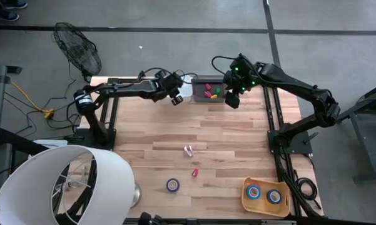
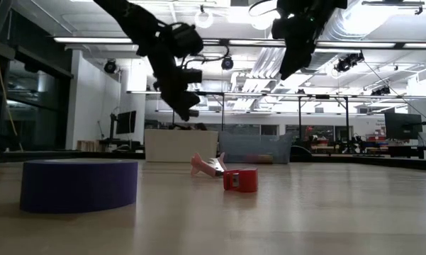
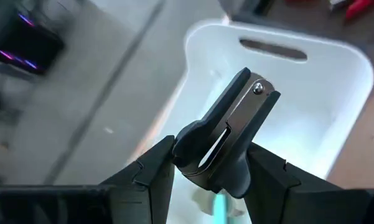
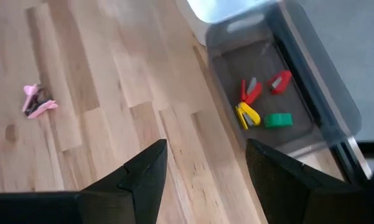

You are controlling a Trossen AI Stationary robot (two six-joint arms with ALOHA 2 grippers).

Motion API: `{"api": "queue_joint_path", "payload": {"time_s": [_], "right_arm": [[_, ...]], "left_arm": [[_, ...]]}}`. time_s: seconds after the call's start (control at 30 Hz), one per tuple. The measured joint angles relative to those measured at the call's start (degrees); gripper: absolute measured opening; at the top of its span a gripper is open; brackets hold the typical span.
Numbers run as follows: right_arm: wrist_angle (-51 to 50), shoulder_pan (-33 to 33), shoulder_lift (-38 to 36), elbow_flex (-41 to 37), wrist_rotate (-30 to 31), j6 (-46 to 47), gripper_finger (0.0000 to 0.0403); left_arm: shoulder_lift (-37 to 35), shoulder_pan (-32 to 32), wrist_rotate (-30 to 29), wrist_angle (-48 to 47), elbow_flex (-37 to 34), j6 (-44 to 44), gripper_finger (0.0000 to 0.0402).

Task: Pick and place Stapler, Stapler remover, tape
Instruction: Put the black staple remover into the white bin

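The dark grey stapler remover (image 3: 241, 111) is hanging clear over the white bin's open bottom (image 3: 299, 118). My left gripper should keep going down until the remover is inside, then let go.
My left gripper (image 3: 211, 167) is shut on a dark grey staple remover (image 3: 230, 124) and hangs above the white bin (image 3: 327, 81) at the table's far edge (image 1: 185, 89). My right gripper (image 4: 205, 163) stands open and holds nothing. It is high above the table beside the clear grey bin (image 1: 200, 81), which holds red, yellow and green items (image 4: 255, 102). A pink stapler remover (image 1: 188, 150) lies on the wood mid-table. A small red piece (image 1: 194, 172) and a purple tape roll (image 1: 172, 184) lie nearer the front, the roll flat on its side. My left gripper pinches the staple remover's thick rounded end (image 3: 193, 149) between its two fingers, one on each side. The narrower end with the metal rivet (image 3: 256, 89) sticks out past the fingertips, over the white bin. The staple remover is lifted clear of the table and bin.
A wooden tray (image 1: 245, 195) with two blue tape rolls sits at the near right corner. A large white lampshade (image 1: 62, 181) overhangs the near left corner. A fan (image 1: 78, 50) stands on the floor beyond the far left corner.
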Motion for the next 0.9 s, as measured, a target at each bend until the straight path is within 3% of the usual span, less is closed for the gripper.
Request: {"api": "queue_joint_path", "payload": {"time_s": [0.27, 0.63, 0.9], "right_arm": [[-0.3, 0.0, 0.0, 0.0, 1.0, 5.6, 0.0209], [-0.4, 0.0, 0.0, 0.0, 5.6, 8.8, 0.0209], [-0.4, 0.0, 0.0, 0.0, 5.5, 10.3, 0.0209]], "left_arm": [[1.3, 5.0, 10.3, -2.8, -0.2, -6.9, 0.0153], [3.2, 8.5, 17.5, -3.2, -0.1, -14.5, 0.0154], [3.5, 8.7, 17.8, -3.2, -0.1, -14.0, 0.0185]]}}
